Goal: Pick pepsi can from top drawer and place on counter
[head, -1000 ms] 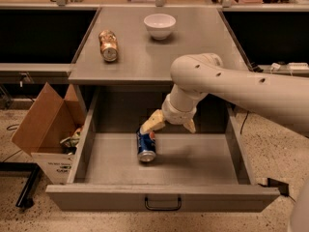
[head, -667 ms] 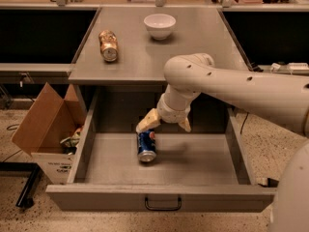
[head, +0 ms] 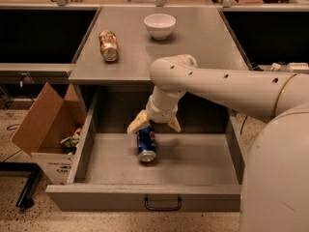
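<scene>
My gripper is in front of part of the drawer, but the drawer's bottom (head: 112,161) shows clear around the pepsi can (head: 147,146). I expect the drawer to be empty, even behind my gripper, when I lift the can.
The pepsi can (head: 146,145) lies on its side on the floor of the open top drawer (head: 120,166), its silver end toward the drawer front. My gripper (head: 153,125) hangs just above the can's far end, fingers open, one tan fingertip (head: 137,123) left of the can and the other to the right. The fingers straddle the can's upper part but do not clamp it. The counter (head: 193,42) is the grey tabletop behind the drawer.
A gold-brown can (head: 108,45) lies on the counter's left side and a white bowl (head: 160,25) stands at its back middle. A brown cardboard box (head: 46,124) with clutter stands on the floor left of the drawer. The drawer's black handle (head: 163,205) faces front.
My gripper has moved left, at about the same height, and now sits over the pepsi can's far end. The can has not moved.
</scene>
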